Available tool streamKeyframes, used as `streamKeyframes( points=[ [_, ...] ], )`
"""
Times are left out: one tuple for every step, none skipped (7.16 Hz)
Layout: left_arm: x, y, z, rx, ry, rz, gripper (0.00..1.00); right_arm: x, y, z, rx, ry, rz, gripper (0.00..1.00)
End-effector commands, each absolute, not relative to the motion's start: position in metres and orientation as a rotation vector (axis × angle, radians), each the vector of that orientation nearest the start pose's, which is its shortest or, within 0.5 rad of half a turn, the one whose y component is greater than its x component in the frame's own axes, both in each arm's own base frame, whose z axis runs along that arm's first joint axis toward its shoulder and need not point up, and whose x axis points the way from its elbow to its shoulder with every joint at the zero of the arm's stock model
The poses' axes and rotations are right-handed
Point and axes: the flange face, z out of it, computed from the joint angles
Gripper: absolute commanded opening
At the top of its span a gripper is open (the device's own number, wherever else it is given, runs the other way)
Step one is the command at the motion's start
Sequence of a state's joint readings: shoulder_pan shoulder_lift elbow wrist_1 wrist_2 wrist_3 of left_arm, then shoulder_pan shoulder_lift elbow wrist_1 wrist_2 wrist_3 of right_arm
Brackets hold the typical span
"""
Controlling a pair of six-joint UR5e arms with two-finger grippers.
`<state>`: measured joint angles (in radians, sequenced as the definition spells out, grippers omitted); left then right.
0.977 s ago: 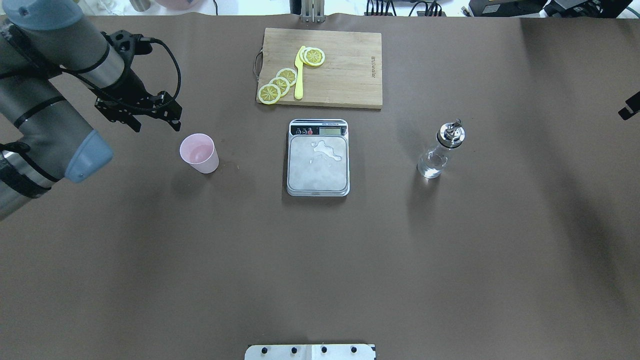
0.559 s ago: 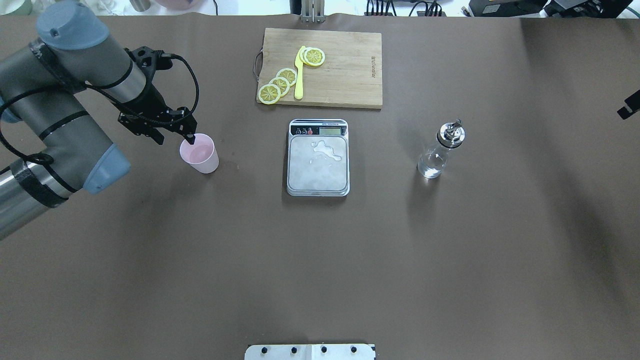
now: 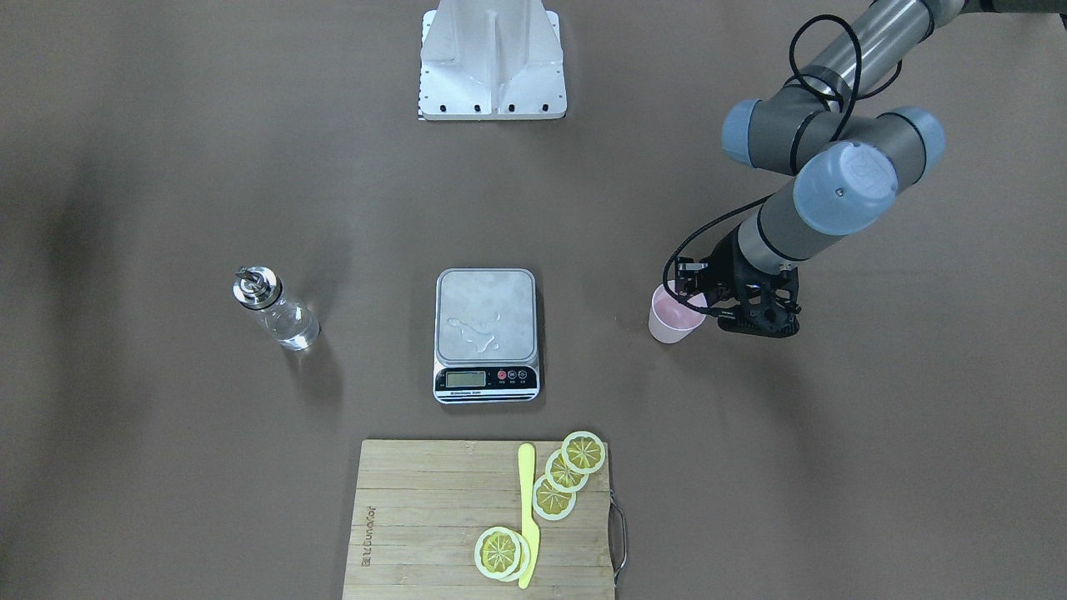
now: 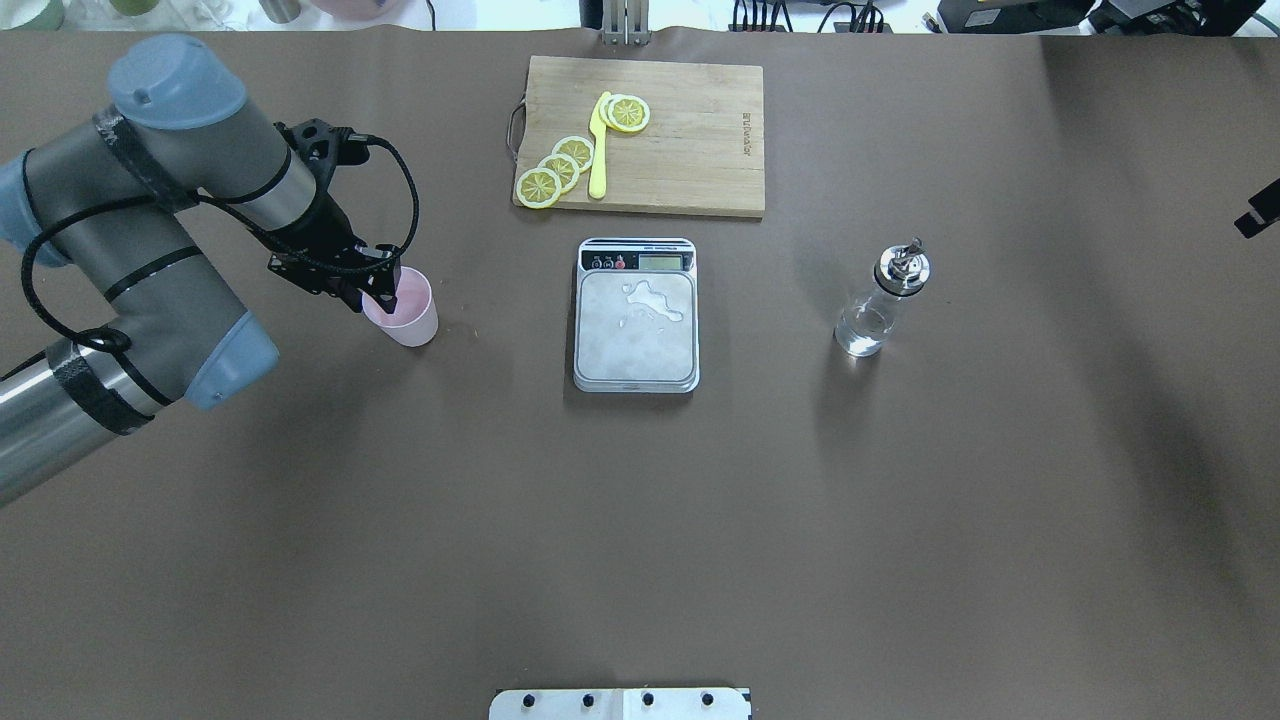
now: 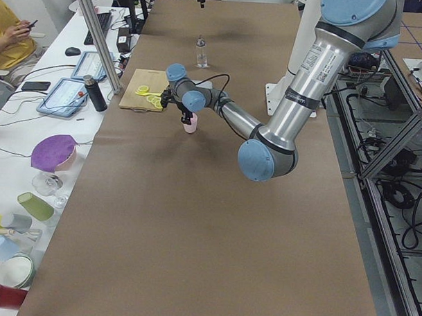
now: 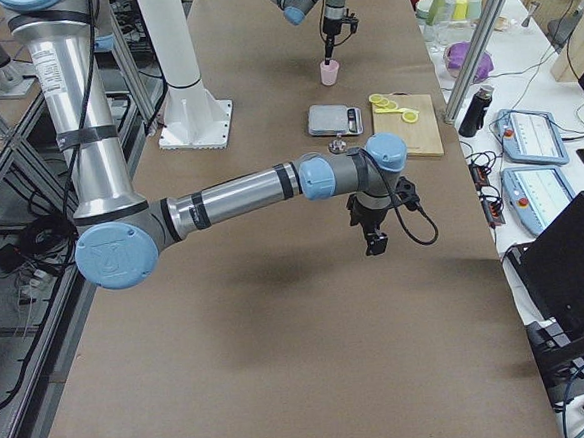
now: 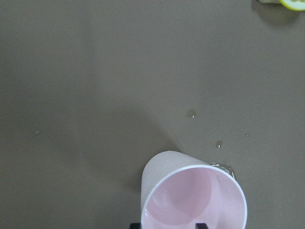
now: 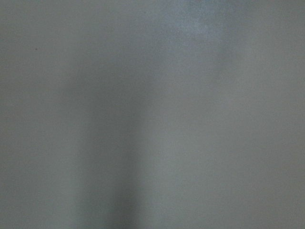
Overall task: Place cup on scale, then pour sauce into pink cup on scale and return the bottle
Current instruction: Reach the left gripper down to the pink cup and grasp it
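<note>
My gripper will uncover a hidden, curved water mark when it lifts the pale pink cup [image 3: 676, 315], because a wet glint [image 7: 224, 168] peeks out beside the cup.
The pale pink cup [image 4: 408, 312] stands upright on the table, left of the scale [image 4: 636, 335], and shows in the front view [image 3: 669, 323] too. My left gripper [image 4: 378, 297] is closing and straddles the cup's rim, one finger inside and one outside. In the left wrist view the cup [image 7: 190, 195] sits just above the two fingertips [image 7: 202, 225]. The scale's steel platform carries a small puddle of clear liquid [image 4: 655, 300]. The glass bottle [image 4: 880, 305] with its metal spout stands right of the scale. Only a black bit of my right gripper [image 4: 1256, 214] shows at the right edge; I cannot tell its state.
A bamboo cutting board [image 4: 690, 150] with lemon slices [image 4: 558, 168] and a yellow knife [image 4: 598, 150] lies behind the scale. A few droplets [image 7: 191, 114] lie on the table near the cup. The robot's base plate [image 4: 620, 703] is at the near edge.
My left arm has moved right and down to the pink cup; one finger now reaches inside its rim. The cup, scale and bottle have not moved.
</note>
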<state>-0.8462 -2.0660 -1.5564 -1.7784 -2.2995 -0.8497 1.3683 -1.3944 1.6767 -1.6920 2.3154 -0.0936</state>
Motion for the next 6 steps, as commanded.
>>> streamKeyframes(
  points=[
    [0.3972, -0.5488, 0.3525, -0.034, 0.955, 0.136, 0.43, -0.0484, -0.5632, 0.528, 0.113, -0.753, -0.342, 1.0],
    [0.3973, -0.5491, 0.3551, -0.036, 0.951, 0.134, 0.4, -0.0484, -0.5631, 0.5273, 0.115, -0.753, -0.342, 1.0],
    [0.3988, -0.5507, 0.3592, -0.044, 0.945, 0.129, 0.34, -0.0484, -0.5638, 0.5263, 0.118, -0.752, -0.343, 1.0],
    [0.3997, -0.5518, 0.3611, -0.047, 0.942, 0.127, 0.3, -0.0484, -0.5638, 0.5263, 0.118, -0.752, -0.343, 1.0],
    [0.4004, -0.5527, 0.3621, -0.047, 0.94, 0.126, 0.25, -0.0484, -0.5638, 0.5263, 0.118, -0.752, -0.343, 1.0],
    [0.4003, -0.5533, 0.3609, -0.041, 0.938, 0.126, 0.04, -0.0482, -0.5639, 0.5265, 0.118, -0.749, -0.343, 1.0]
  ],
)
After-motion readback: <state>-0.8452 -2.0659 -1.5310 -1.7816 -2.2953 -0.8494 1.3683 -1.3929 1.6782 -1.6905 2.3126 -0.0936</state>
